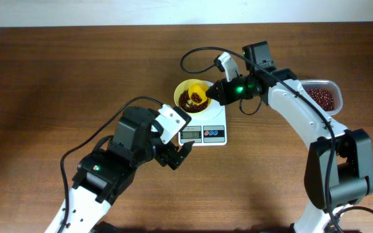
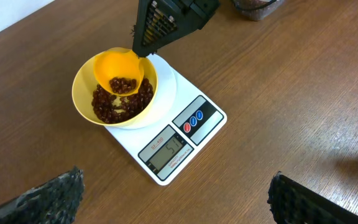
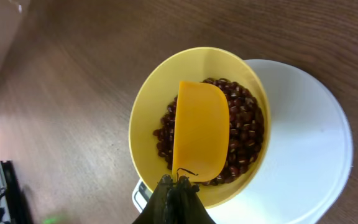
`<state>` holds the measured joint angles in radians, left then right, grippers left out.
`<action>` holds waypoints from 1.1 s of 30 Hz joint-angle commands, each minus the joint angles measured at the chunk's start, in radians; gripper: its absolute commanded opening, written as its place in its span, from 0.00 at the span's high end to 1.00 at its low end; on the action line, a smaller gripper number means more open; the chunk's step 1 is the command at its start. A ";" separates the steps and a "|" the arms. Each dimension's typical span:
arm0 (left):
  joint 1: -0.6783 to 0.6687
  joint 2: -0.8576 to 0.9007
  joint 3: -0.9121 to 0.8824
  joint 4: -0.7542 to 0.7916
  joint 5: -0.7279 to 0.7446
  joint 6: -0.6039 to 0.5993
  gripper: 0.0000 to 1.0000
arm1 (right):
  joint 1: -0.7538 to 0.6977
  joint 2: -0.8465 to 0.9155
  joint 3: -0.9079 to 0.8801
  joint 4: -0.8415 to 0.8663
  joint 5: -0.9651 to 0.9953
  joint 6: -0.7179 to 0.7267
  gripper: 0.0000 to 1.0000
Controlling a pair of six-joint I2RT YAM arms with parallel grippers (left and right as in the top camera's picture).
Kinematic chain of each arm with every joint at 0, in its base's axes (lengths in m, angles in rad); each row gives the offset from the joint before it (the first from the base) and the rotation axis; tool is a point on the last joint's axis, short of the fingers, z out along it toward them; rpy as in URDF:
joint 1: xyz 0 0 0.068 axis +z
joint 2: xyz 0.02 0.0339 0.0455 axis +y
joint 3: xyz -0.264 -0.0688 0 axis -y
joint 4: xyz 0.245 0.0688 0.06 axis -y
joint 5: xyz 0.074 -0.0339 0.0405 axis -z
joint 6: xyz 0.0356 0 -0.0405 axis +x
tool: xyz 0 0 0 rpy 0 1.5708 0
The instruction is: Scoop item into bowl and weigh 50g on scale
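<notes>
The scale's display (image 2: pixel 167 154) shows more than 50g, so next my right gripper lifts the beans in the scoop out of the bowl and puts them back in the clear plastic tub (image 1: pixel 322 98).
The pale-yellow bowl (image 1: pixel 185 88) (image 2: pixel 82 93) (image 3: pixel 148 115) stands on the white scale (image 1: pixel 215 120) (image 2: pixel 191 134) (image 3: pixel 309 162) and holds dark red-brown beans (image 1: pixel 185 101) (image 2: pixel 107 107) (image 3: pixel 244 118). My right gripper (image 1: pixel 215 92) (image 3: pixel 178 183) is shut on the handle of a bright yellow scoop (image 1: pixel 199 97) (image 2: pixel 120 68) (image 3: pixel 199 134), held over the bowl with some beans in it. My left gripper (image 1: pixel 177 155) (image 2: pixel 176 199) is open and empty, just in front of the scale. The display (image 2: pixel 168 150) is lit, digits unclear.
A clear plastic tub (image 1: pixel 322 96) of beans stands at the right, behind my right arm; its edge shows in the left wrist view (image 2: pixel 257 7). Bare wooden table (image 1: pixel 57 77) lies to the left and front.
</notes>
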<state>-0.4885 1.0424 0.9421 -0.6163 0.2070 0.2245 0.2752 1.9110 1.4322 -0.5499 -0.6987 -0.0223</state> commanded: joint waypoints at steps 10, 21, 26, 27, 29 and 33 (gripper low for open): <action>0.005 -0.010 -0.008 0.002 0.014 0.005 0.01 | -0.003 0.010 -0.009 0.000 -0.023 0.016 0.96; 0.005 -0.010 -0.008 0.002 0.014 0.005 0.01 | -0.079 0.010 -0.009 0.000 -0.024 0.043 0.96; 0.005 -0.010 -0.008 0.002 0.014 0.005 0.02 | -0.079 0.010 -0.009 0.000 -0.035 0.042 0.96; 0.005 -0.010 -0.008 0.002 0.014 0.005 0.01 | -0.079 0.010 -0.009 0.001 -0.055 0.042 0.96; 0.005 -0.010 -0.008 0.002 0.014 0.005 0.01 | -0.080 0.010 -0.008 0.008 -0.133 0.042 0.96; 0.005 -0.010 -0.008 0.002 0.014 0.005 0.01 | -0.080 0.010 -0.007 0.007 -0.215 0.043 0.96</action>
<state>-0.4885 1.0424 0.9421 -0.6163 0.2070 0.2245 0.1978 1.9118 1.4319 -0.5461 -0.8219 0.0231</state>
